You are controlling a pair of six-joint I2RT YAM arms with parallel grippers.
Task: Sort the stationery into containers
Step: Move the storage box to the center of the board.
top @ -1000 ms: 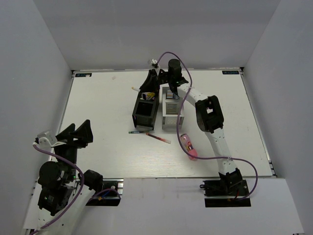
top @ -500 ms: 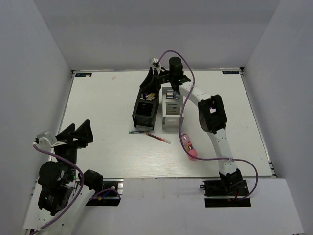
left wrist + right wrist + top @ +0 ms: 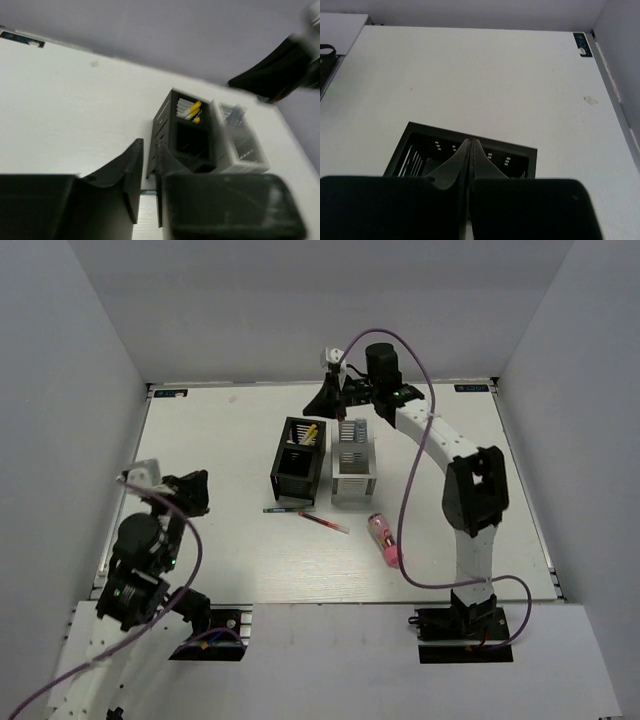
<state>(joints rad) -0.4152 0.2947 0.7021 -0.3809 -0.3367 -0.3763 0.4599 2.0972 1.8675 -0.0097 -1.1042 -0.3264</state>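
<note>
Next, I move my right gripper out of the way and push the black bins square (image 3: 279,448) with my left gripper, because the black bins stand slanted (image 3: 300,460) next to the white bins.
The containers stand mid-table: two black bins (image 3: 298,460) and two white bins (image 3: 354,464). White sticks with yellow tips (image 3: 308,431) lean in the back black bin. Just in front of the bins lie a dark slim pen (image 3: 287,509) and a red pen (image 3: 324,523), with a pink tube (image 3: 385,541) to their right. My right gripper (image 3: 331,398) hangs shut and empty behind the bins; its wrist view shows the closed tips (image 3: 470,143) over a black bin (image 3: 522,152). My left gripper (image 3: 190,490) is at the left, jaws (image 3: 150,150) narrowly apart and empty, facing the bins (image 3: 187,135).
The right arm (image 3: 440,445) arches over the table's back right with its purple cable (image 3: 412,490) hanging down. A bluish item (image 3: 233,114) sits in the back white bin. The walls of the enclosure close in the back and sides.
The right gripper let a yellow-tipped stick into the back black bin, rose, shifted right and shut. The left arm swung down toward the table and its jaws narrowed.
</note>
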